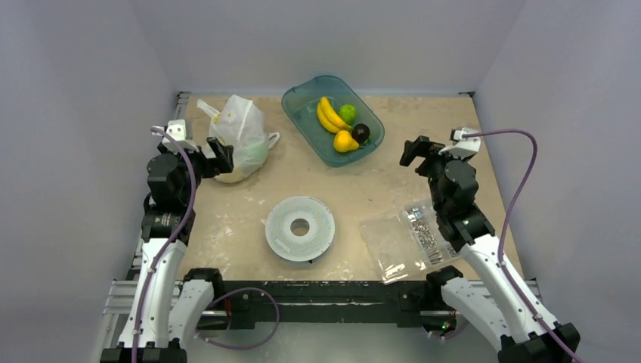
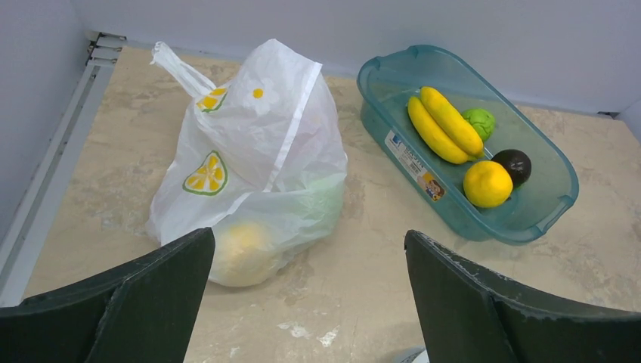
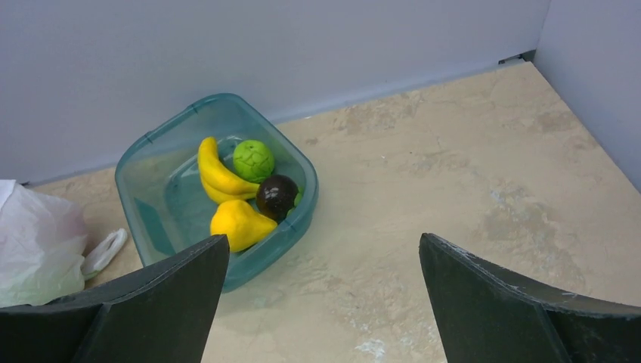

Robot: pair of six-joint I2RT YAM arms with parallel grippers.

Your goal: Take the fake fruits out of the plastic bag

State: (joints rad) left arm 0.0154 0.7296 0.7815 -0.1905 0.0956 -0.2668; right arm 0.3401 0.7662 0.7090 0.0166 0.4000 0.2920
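Note:
My left gripper is open and the plastic bag's back handle [image 1: 207,108] sticks out free of the bag's body, so the gripper should go on toward the handle's tip [image 2: 161,53] until its fingers are on both sides of the tip.
The white plastic bag [image 1: 240,134] with lemon prints stands bunched at the back left of the table, its handles loose. Through its thin skin in the left wrist view, a round yellow fruit [image 2: 240,253] shows at the bottom of the plastic bag [image 2: 257,144], with a green shape [image 2: 321,198] beside it. The other fake fruits inside are hidden. My left gripper [image 1: 216,158] hovers just in front of the bag, open and empty [image 2: 310,302]. My right gripper [image 1: 414,150] is open over bare table at the right [image 3: 323,302], far from the bag [image 3: 38,242].
A teal tray [image 1: 304,113] at the back centre holds a banana bunch [image 1: 327,115], a green fruit [image 1: 347,113], a dark plum [image 1: 360,132] and a yellow fruit [image 1: 345,141]. A white perforated disc [image 1: 300,228] lies mid-table. A clear compartment box of screws [image 1: 412,238] lies front right.

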